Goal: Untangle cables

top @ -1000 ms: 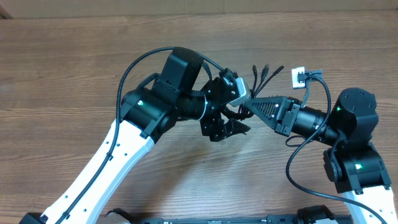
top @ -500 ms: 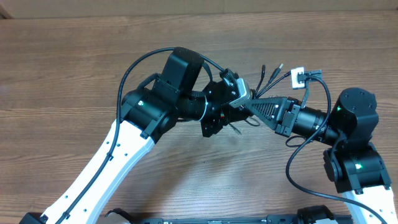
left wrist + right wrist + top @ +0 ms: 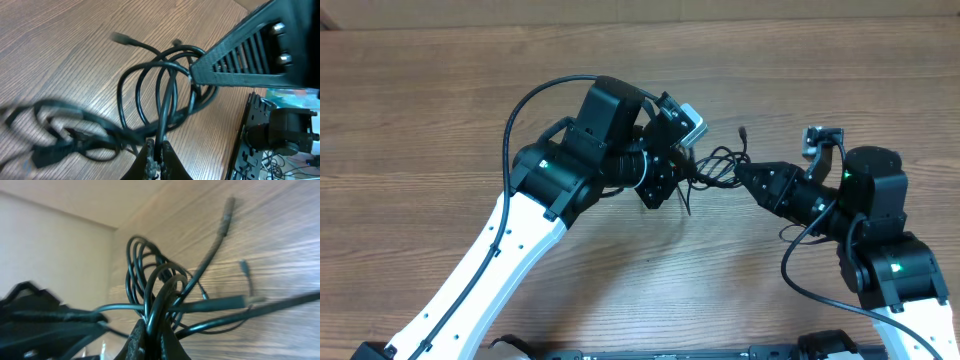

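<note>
The loops [image 3: 720,168] between the robot's grippers wrap around the held strands, so the right gripper should move back toward the left gripper and turn the bunch [image 3: 165,290].
The cables [image 3: 715,170] are a tangle of thin black cords hanging just above the wooden table between my two grippers. My left gripper [image 3: 682,182] is shut on one strand; in the left wrist view the cord runs up out of the closed left gripper [image 3: 156,149] into the loops of the cables [image 3: 150,85]. My right gripper [image 3: 742,178] comes in from the right, shut on a bunch of strands. The right wrist view shows the right gripper [image 3: 152,330] pinching the looped cables [image 3: 145,270]. One plug tip [image 3: 744,130] sticks out toward the back.
The wooden table [image 3: 440,90] fills most of the view. Both arms meet near its middle, the right arm's finger [image 3: 240,60] close to the left jaws. Loose plug ends [image 3: 227,210] trail over the wood. A black stand [image 3: 270,135] sits past the table edge.
My left gripper has shut on a cable strand. The right arm has drawn back to the right and turned, so the tangle now spreads between the two grippers.
</note>
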Controlling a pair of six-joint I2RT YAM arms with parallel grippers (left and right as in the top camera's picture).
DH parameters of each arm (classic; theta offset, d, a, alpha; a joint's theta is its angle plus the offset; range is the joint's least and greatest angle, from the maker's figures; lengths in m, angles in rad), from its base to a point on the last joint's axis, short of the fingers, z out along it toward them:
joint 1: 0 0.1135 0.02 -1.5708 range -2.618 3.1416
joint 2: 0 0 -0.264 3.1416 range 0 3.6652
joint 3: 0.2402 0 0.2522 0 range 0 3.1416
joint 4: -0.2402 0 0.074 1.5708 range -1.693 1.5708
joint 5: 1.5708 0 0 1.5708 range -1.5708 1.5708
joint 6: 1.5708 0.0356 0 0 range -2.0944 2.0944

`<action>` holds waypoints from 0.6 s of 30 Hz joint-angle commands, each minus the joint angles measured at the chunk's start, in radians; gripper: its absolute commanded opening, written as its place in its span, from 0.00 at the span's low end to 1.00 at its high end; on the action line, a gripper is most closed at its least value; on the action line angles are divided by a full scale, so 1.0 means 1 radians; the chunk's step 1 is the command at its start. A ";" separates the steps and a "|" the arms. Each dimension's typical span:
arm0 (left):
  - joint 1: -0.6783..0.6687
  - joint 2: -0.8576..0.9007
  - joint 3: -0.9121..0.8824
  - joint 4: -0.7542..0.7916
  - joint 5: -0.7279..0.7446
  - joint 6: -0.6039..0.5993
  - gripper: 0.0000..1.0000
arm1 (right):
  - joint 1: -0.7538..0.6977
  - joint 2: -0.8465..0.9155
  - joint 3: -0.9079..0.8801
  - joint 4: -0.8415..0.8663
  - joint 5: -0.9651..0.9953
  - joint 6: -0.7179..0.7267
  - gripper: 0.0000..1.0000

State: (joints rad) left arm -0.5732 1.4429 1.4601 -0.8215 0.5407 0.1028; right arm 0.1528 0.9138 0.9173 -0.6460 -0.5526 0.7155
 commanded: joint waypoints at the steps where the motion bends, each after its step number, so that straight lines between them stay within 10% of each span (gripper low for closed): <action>1: 0.012 -0.007 0.008 0.010 -0.016 -0.015 0.04 | 0.003 -0.009 0.016 -0.044 0.142 0.051 0.04; 11: 0.195 -0.014 0.008 0.051 -0.027 -0.488 0.04 | 0.002 -0.009 0.016 -0.097 0.185 0.127 0.04; 14: 0.220 -0.014 0.008 0.043 0.003 -0.563 0.69 | 0.002 -0.009 0.016 -0.070 0.157 0.121 0.04; 18: 0.219 -0.014 0.008 0.037 0.117 -0.394 0.75 | 0.002 -0.009 0.016 -0.038 0.140 0.117 0.04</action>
State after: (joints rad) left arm -0.3515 1.4429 1.4601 -0.7891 0.5365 -0.3996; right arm 0.1528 0.9138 0.9173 -0.7067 -0.3950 0.8341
